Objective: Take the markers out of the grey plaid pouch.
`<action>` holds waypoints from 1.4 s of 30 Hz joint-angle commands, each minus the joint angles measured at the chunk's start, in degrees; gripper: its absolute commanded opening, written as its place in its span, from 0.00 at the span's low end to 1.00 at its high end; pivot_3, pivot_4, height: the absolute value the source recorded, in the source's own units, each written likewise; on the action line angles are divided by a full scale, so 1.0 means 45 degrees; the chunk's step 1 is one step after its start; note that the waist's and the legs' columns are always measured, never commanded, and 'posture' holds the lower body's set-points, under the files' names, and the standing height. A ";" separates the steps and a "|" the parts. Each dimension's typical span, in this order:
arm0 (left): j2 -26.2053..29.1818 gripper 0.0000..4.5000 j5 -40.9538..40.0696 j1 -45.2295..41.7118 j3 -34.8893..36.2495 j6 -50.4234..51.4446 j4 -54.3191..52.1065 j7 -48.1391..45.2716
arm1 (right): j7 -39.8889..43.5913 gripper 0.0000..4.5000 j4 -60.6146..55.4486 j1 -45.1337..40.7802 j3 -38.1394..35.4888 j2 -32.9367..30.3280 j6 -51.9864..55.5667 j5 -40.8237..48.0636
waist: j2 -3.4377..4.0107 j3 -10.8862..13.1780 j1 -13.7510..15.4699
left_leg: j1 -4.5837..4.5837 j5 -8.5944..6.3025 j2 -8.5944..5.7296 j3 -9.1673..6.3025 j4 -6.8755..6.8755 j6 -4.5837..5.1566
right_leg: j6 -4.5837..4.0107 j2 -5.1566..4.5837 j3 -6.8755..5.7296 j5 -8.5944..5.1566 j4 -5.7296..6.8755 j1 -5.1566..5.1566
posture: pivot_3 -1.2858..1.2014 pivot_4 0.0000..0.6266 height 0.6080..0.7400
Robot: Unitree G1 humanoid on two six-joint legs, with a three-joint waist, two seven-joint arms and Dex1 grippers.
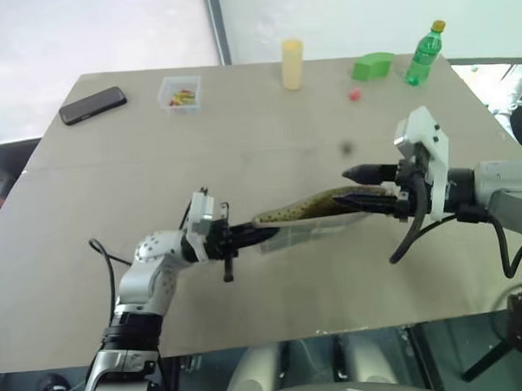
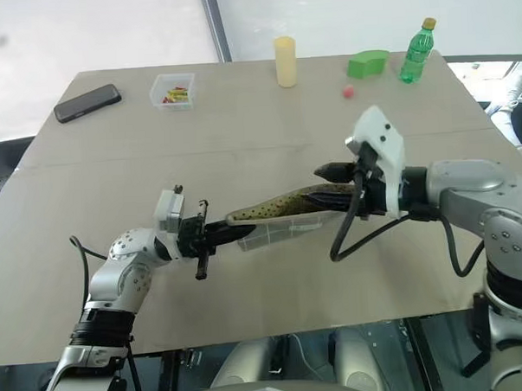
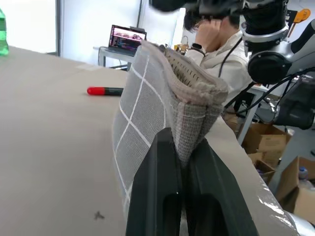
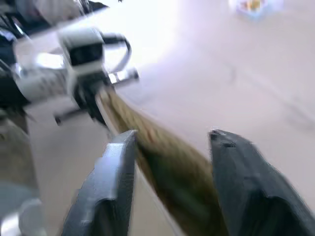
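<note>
My gripper will pull the pale blue marker (image 4: pixel 188 199), and it will slide free through the pouch's opening, because a dim green streak (image 4: pixel 172 179) shows inside the open grey plaid pouch.
The grey plaid pouch (image 1: pixel 307 209) hangs above the table, stretched between my two grippers, with its olive-yellow lining facing up. My left gripper (image 1: pixel 248 235) is shut on the pouch's near end; the left wrist view shows the plaid fabric (image 3: pixel 147 108) pinched between its black fingers (image 3: pixel 157 187). My right gripper (image 1: pixel 352 184) is at the pouch's other end. It is open, with the lining (image 4: pixel 167 167) running between its fingers. A marker (image 3: pixel 105 91) with a red cap and a dark barrel lies on the table beyond the pouch.
Along the table's far edge stand a black phone (image 1: pixel 92 105), a small clear box (image 1: pixel 180 92), a yellow cylinder (image 1: pixel 292 63), a green block (image 1: pixel 373 66), a red ball (image 1: pixel 354 94) and a green bottle (image 1: pixel 425 53). A person (image 3: pixel 216 44) sits beyond the table.
</note>
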 commanded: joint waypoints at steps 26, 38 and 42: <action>-0.0178 0.00 -0.0706 0.0634 -0.0043 0.2168 -0.1452 0.0757 | 0.1043 0.17 0.1676 -0.0532 1.0136 -0.2579 -0.7413 -0.8271 | 0.0000 0.0000 -0.0028 | 0.0004 0.0009 -0.0002 0.0003 0.0011 -0.0013 | 0.0001 0.0009 0.0000 0.0000 0.0008 -0.0001 | 0.52 0.24 1.00; 0.0061 0.00 -0.0570 0.0916 0.0079 0.2489 -0.1543 0.0906 | 0.2704 0.17 0.3939 -0.0935 1.1804 -0.1704 -1.0489 -1.1758 | -0.0001 -0.0001 -0.0034 | 0.0010 0.0037 -0.0002 0.0006 0.0011 -0.0062 | 0.0001 0.0018 0.0001 0.0000 0.0012 -0.0001 | 0.52 0.24 1.00; 0.0054 0.00 -0.0648 0.0946 0.0113 0.2607 -0.1635 0.1023 | 0.3438 0.17 0.4286 -0.1046 1.1686 -0.1497 -1.0760 -1.2215 | -0.0001 -0.0001 -0.0036 | 0.0011 0.0037 -0.0001 0.0005 0.0012 -0.0062 | 0.0001 0.0019 0.0001 0.0000 0.0015 0.0000 | 0.52 0.24 1.00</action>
